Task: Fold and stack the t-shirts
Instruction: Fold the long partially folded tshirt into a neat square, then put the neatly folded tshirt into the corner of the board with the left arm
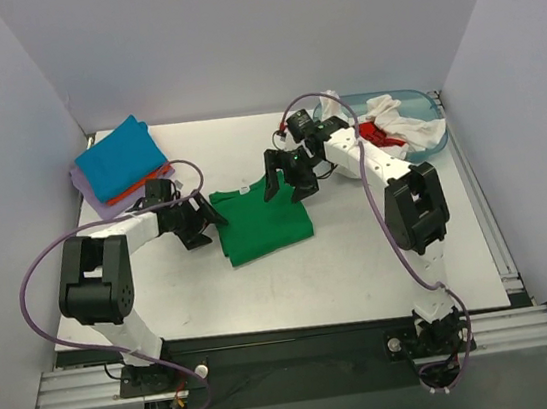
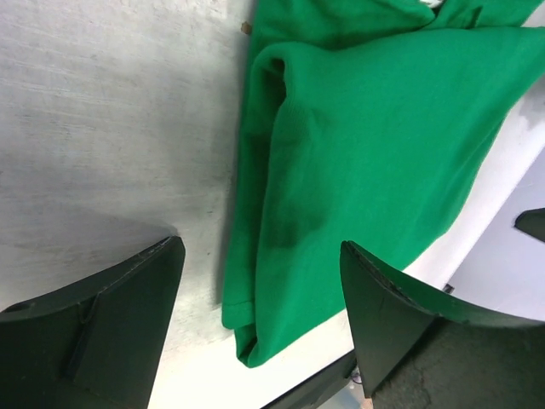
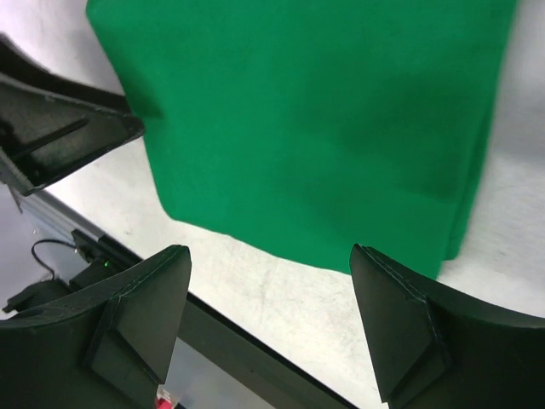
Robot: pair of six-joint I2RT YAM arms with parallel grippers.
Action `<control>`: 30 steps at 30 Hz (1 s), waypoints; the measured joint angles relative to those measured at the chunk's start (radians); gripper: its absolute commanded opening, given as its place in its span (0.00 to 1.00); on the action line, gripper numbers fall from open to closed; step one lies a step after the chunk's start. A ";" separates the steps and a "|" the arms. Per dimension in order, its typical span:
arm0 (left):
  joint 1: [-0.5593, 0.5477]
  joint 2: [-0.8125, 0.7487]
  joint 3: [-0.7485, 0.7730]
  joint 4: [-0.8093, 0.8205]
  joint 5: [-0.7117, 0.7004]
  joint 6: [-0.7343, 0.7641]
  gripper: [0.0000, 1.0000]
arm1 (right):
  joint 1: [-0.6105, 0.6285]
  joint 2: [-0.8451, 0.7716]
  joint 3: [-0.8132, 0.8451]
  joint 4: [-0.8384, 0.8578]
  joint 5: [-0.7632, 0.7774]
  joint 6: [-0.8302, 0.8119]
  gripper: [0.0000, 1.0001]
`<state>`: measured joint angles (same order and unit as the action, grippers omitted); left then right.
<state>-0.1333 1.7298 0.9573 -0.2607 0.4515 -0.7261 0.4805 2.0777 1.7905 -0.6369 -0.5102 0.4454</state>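
My gripper will carry the t-shirt as one bundle that will droop but stay folded, because the green t-shirt's layers (image 1: 267, 218) lie together along its folded side (image 2: 266, 200).
A bright green t-shirt (image 1: 262, 224) lies folded in a rough rectangle on the white table, mid-way between the arms. My left gripper (image 1: 211, 219) hovers at its left edge, open, with the shirt's folded side (image 2: 341, 145) below its spread fingers (image 2: 119, 315) and nothing between them. My right gripper (image 1: 289, 188) hangs open above the shirt's far right corner, and the green cloth (image 3: 315, 119) lies flat under it, untouched. Folded blue (image 1: 121, 159), orange (image 1: 142, 187) and lavender (image 1: 91, 194) t-shirts are stacked at the back left.
A translucent blue tub (image 1: 430, 133) at the back right holds crumpled white (image 1: 393, 113) and red (image 1: 377, 134) shirts. Grey walls close in the table on three sides. A dark rail (image 1: 291, 335) runs along the near edge by the arm bases.
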 measured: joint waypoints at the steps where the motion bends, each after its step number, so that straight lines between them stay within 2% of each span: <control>1: 0.000 0.000 -0.012 0.015 0.003 -0.006 0.84 | 0.005 0.004 0.000 0.003 -0.012 0.000 0.76; 12: -0.002 -0.010 -0.147 0.312 0.083 -0.124 0.85 | 0.023 0.146 -0.048 0.037 -0.074 0.000 0.76; 16: -0.003 -0.013 -0.170 0.359 0.086 -0.142 0.85 | 0.020 0.161 -0.053 0.039 -0.092 0.007 0.76; 30: -0.105 -0.052 -0.190 0.394 -0.108 -0.159 0.85 | 0.016 0.161 -0.061 0.047 -0.093 0.018 0.76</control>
<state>-0.2386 1.6779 0.7670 0.1329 0.3431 -0.8848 0.4969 2.2387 1.7294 -0.5900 -0.6037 0.4637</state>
